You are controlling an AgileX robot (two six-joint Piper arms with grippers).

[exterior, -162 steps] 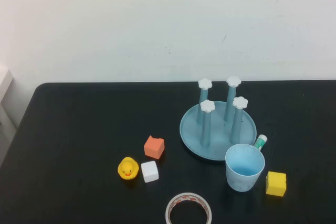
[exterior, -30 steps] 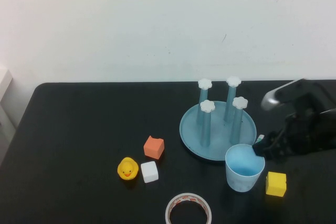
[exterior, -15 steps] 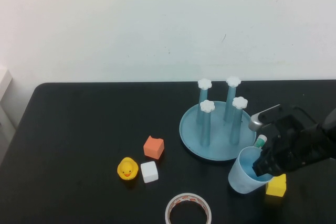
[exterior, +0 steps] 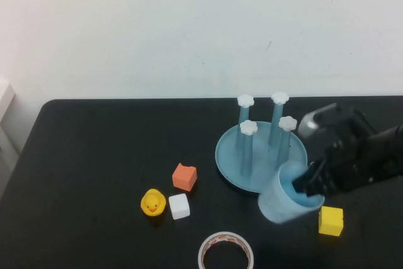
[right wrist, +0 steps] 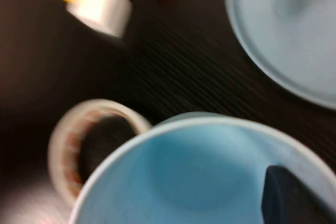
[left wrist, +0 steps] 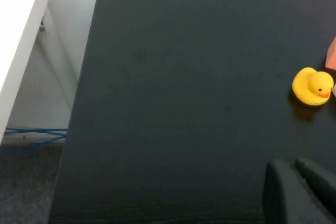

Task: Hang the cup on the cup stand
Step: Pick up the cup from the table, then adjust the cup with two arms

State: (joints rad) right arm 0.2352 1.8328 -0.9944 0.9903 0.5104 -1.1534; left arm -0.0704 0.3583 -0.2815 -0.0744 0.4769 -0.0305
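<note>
My right gripper is holding the cup's rim with a finger inside the cup's opening, which must go over a post of the cup stand. My left gripper should therefore grab the cup's base.
The cup, a light blue tumbler, is tipped to the right just in front of the cup stand, a round blue dish with four white-capped posts. My right gripper comes in from the right and is shut on the cup's rim, one finger inside. In the right wrist view the cup's inside fills the lower part of the frame, with the dark finger against its wall and the stand's dish beyond. My left gripper is shut and empty above bare table, far from both.
A yellow cube lies just right of the cup, and a tape roll sits at the front edge. An orange block, a white cube and a yellow duck lie left of the stand.
My right gripper has closed on the cup's rim. The cup has tipped and shifted left, away from the yellow cube. The left arm has not moved.
</note>
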